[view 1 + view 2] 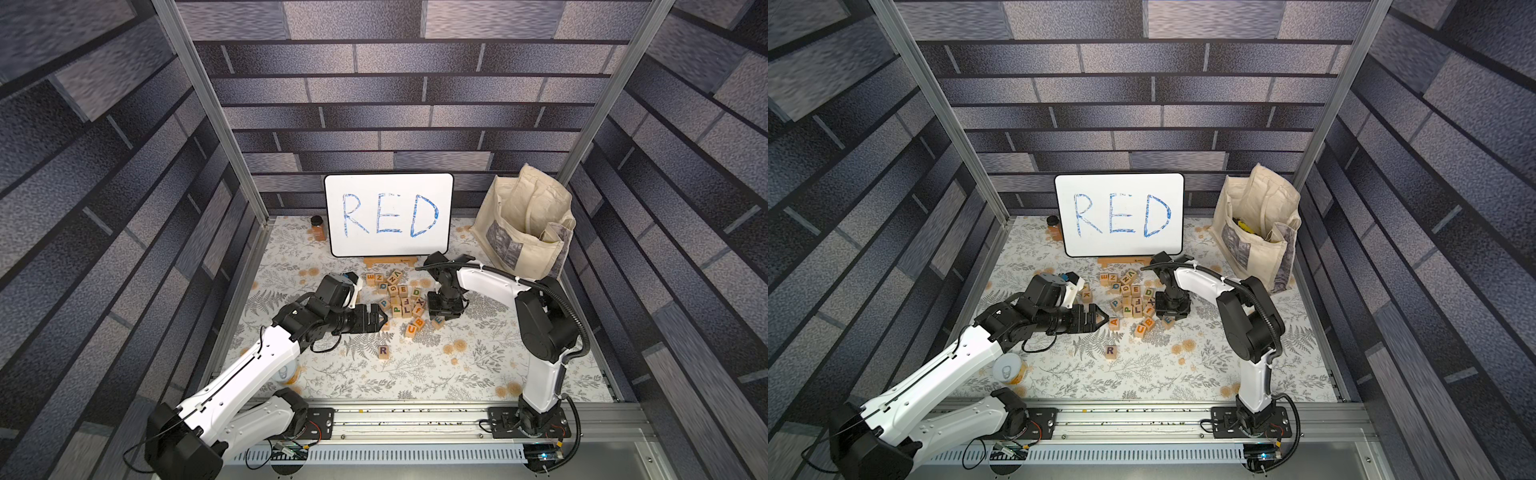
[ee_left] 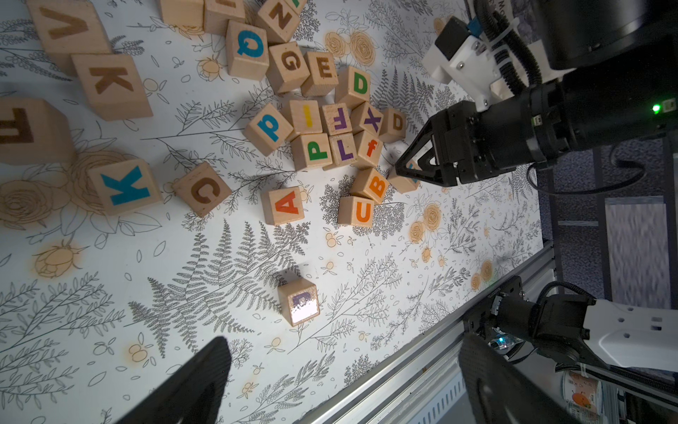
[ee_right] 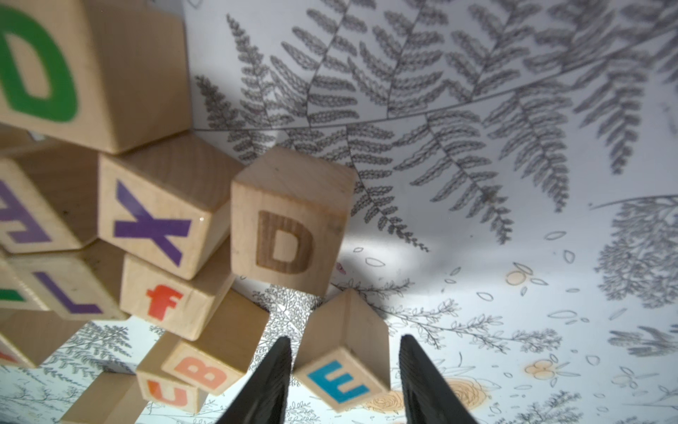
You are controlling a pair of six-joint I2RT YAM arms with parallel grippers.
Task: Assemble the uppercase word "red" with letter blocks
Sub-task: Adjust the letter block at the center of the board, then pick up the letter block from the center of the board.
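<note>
The blue E block (image 3: 342,380) is sitting crooked, its corners toward my right gripper's fingers. Next, I open wider, turn, and close squarely on the block's flat sides (image 3: 368,335).
The purple R block (image 1: 382,351) (image 1: 1110,351) (image 2: 299,301) lies alone on the floral table, nearer the front than the pile. The blue E block (image 3: 343,363) (image 1: 437,321) sits askew at the pile's front right edge. My right gripper (image 3: 345,339) (image 1: 440,316) points down astride it and is open, with a gap beside one finger. The green D block (image 1: 416,292) (image 3: 73,66) (image 2: 354,86) rests in the pile. My left gripper (image 2: 346,341) (image 1: 380,319) hovers left of the pile, wide open and empty.
Several other letter blocks (image 1: 395,297) crowd the table's middle, among them a brown-lettered D (image 3: 286,238). A whiteboard (image 1: 388,216) reading RED stands at the back, with a spice jar (image 1: 318,227) to its left and a tote bag (image 1: 523,224) at the back right. A can (image 1: 1009,368) lies under my left arm.
</note>
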